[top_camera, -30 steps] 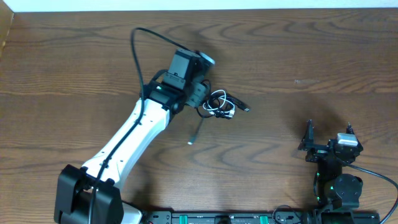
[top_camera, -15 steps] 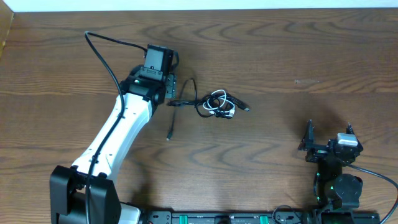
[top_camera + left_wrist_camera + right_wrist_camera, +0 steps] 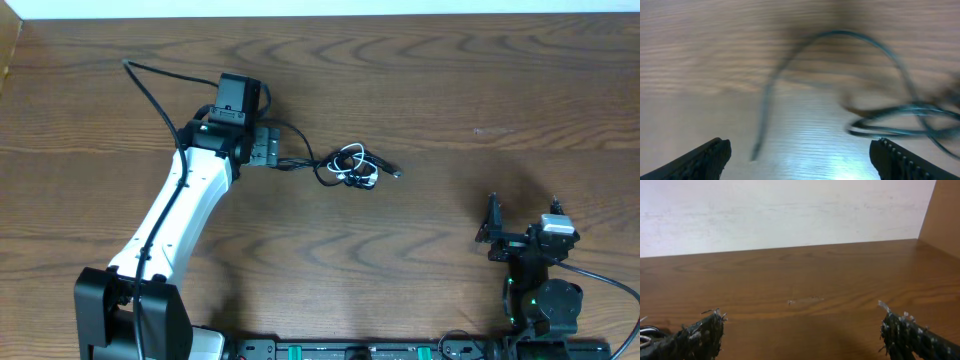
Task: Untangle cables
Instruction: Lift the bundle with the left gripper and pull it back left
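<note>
My left gripper should go on toward the knot point(image 3: 352, 168) and close on the loose parts of the black cable point(image 3: 293, 164), because they stick out clear of the knot toward the gripper's open fingers.
The black cable point(image 3: 300, 163) runs from a small knot with the white cable point(image 3: 348, 155) leftward to my left gripper point(image 3: 268, 150). A plug end point(image 3: 395, 174) sticks out on the knot's right. In the left wrist view the black cable point(image 3: 840, 33) is blurred and arcs over the table beyond my left gripper point(image 3: 802, 162), whose jaws stand wide open with nothing between them. My right gripper point(image 3: 523, 232) is open and empty at the front right, far from the cables; in the right wrist view point(image 3: 802, 335) it shows only bare table between its fingers.
The wooden table point(image 3: 450, 90) ends at a white wall at the back. The left arm's own thick black wire point(image 3: 150, 85) loops out at the left. A raised wooden edge point(image 3: 945, 215) stands at the right in the right wrist view.
My left gripper has moved left, away from the knot, drawing the black cable out leftward. The dangling cable end no longer shows below the gripper. The right arm has barely moved.
</note>
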### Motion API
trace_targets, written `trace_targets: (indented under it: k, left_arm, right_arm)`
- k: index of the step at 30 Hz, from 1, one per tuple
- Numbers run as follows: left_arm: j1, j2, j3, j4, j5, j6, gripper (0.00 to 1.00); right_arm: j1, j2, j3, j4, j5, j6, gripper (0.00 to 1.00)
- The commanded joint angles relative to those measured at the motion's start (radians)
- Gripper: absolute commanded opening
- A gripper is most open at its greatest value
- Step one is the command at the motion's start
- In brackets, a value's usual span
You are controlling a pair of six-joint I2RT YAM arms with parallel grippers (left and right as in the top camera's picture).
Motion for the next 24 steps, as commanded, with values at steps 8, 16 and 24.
trace_targets:
  k: [8, 16, 24]
  left_arm:
    - [0.001, 0.072, -0.022, -0.021, 0.377, 0.506, 0.93]
    - [0.001, 0.221, -0.022, 0.038, 0.377, 0.799, 0.94]
    - [0.000, 0.300, -0.022, 0.095, 0.377, 0.801, 0.77]
  right_arm:
    - [0.008, -0.006, -0.001, -0.004, -0.009, 0.027, 0.99]
    - [0.008, -0.006, -0.001, -0.004, -0.010, 0.027, 0.99]
    - [0.008, -0.006, -0.001, -0.004, -0.009, 0.027, 0.99]
